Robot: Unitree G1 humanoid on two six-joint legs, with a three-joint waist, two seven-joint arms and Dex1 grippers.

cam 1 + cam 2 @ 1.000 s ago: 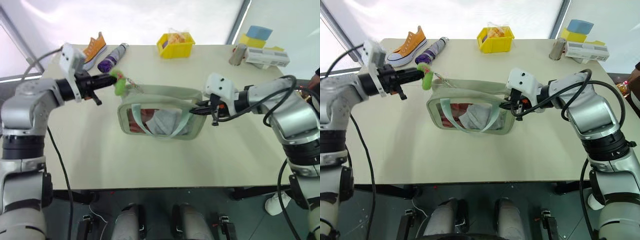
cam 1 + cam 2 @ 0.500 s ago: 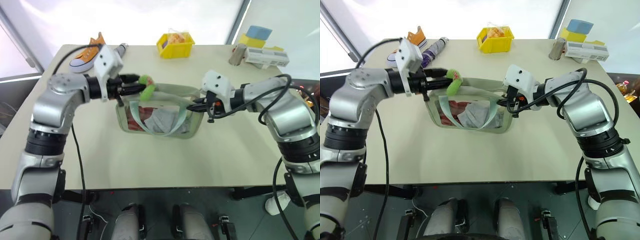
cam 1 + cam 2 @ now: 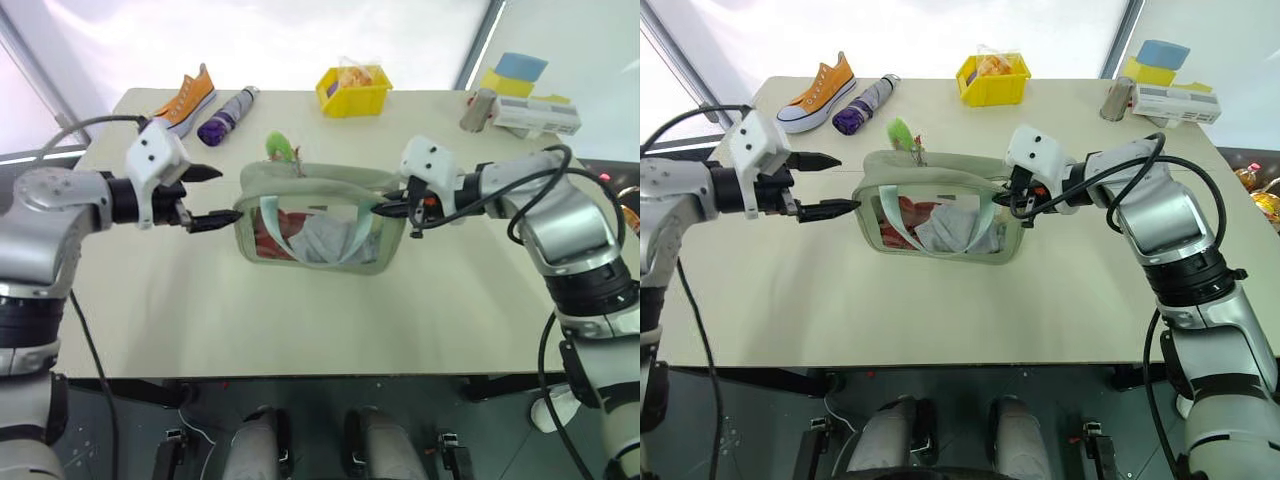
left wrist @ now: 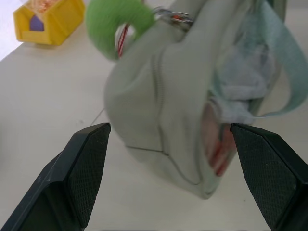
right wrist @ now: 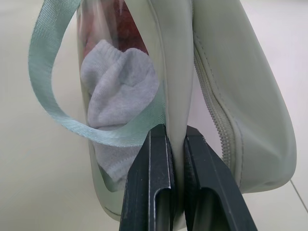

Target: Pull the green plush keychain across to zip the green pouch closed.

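Observation:
The green plush keychain (image 3: 279,147) is joined to the pouch's top edge by a metal clip (image 4: 176,18), so the clip will turn round and go tight when I pull.
The green pouch (image 3: 322,228) lies on the table with its clear window toward me; clothes show inside it and a mint strap loop (image 3: 352,240) hangs over the window. The green plush keychain (image 3: 281,148) sticks up free at the pouch's top left corner. Just left of that end, my left gripper (image 3: 216,193) is open and apart from the pouch; the left wrist view shows its two fingers (image 4: 88,161) spread wide before the pouch (image 4: 159,101) and keychain (image 4: 115,21). My right gripper (image 3: 386,208) is shut on the pouch's right end, its fingers (image 5: 156,168) pinching the fabric edge (image 5: 175,72).
Along the table's far edge lie an orange sneaker (image 3: 188,96), a purple folded umbrella (image 3: 224,116) and a yellow bin (image 3: 351,90). A grey can (image 3: 476,110), a white box (image 3: 535,116) and blue and yellow sponges (image 3: 516,71) stand at the back right.
My left gripper has let go of the keychain, opened wide and drawn back left and down. The keychain now stands free at the pouch's corner. The right gripper keeps its hold.

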